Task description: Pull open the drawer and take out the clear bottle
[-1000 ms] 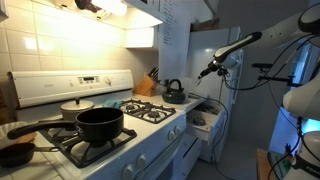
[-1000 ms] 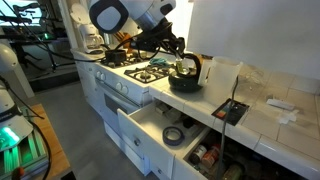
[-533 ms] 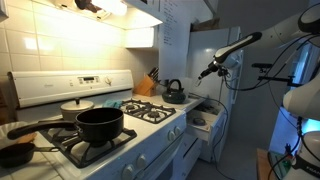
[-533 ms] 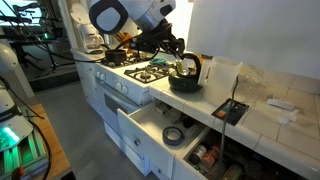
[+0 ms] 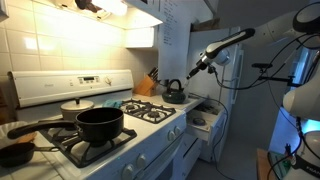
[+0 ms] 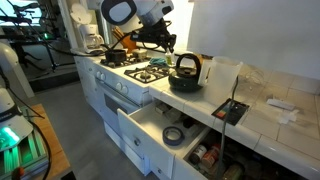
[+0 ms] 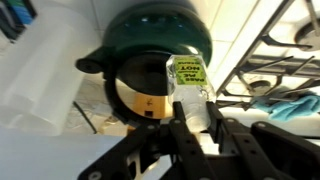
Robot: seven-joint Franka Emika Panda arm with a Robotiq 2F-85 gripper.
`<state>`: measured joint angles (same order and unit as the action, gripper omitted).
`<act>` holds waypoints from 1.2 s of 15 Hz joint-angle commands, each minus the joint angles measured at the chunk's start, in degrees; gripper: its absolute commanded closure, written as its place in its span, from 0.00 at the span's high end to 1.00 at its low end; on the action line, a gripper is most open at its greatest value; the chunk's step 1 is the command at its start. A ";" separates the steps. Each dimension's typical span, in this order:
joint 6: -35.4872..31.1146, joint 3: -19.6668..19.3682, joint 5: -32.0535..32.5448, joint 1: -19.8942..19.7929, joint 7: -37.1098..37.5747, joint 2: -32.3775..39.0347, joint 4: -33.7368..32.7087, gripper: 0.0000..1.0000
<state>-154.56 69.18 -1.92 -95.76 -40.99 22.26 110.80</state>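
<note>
The clear bottle is hanging above the dark green kettle (image 6: 187, 79), so the robot's gripper should move over toward the stove and set the bottle down on the counter (image 6: 161, 84) beside the kettle.
In the wrist view my gripper (image 7: 195, 106) is shut on the clear bottle (image 7: 190, 82), which has a green label and stands up between the fingers. It hangs just above a dark green kettle (image 7: 155, 45). In both exterior views the gripper (image 5: 194, 69) (image 6: 169, 44) is in the air over the kettle (image 5: 174, 92) (image 6: 186, 72) at the end of the stove. The bottle can be seen there, below the gripper. The white drawer (image 6: 135, 128) (image 5: 200, 122) stands pulled open below the counter, with a roll of tape (image 6: 174, 135) lying inside.
A black pot (image 5: 100, 125) and a lidded pan (image 5: 76, 106) sit on the stove burners. A knife block (image 5: 147, 83) stands by the tiled wall. A white plastic jug (image 6: 222, 75) and a black object (image 6: 233, 110) are on the counter beside the kettle.
The arm has moved level toward the wall and kettle, carrying the bottle with it. The drawer has stayed open.
</note>
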 commanded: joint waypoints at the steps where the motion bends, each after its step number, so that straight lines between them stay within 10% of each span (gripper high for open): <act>1: 10.68 -3.90 -0.61 9.76 -4.10 1.40 -6.49 0.07; 6: 20.49 -17.11 -0.91 24.94 -8.29 -0.21 -11.71 0.07; 13: 19.87 -45.00 -2.61 50.24 -9.28 1.76 -17.28 0.07; 18: 21.16 -56.75 -6.55 62.59 -10.10 3.56 -19.90 0.07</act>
<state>-136.23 17.76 -5.42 -38.50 -49.20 24.22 94.27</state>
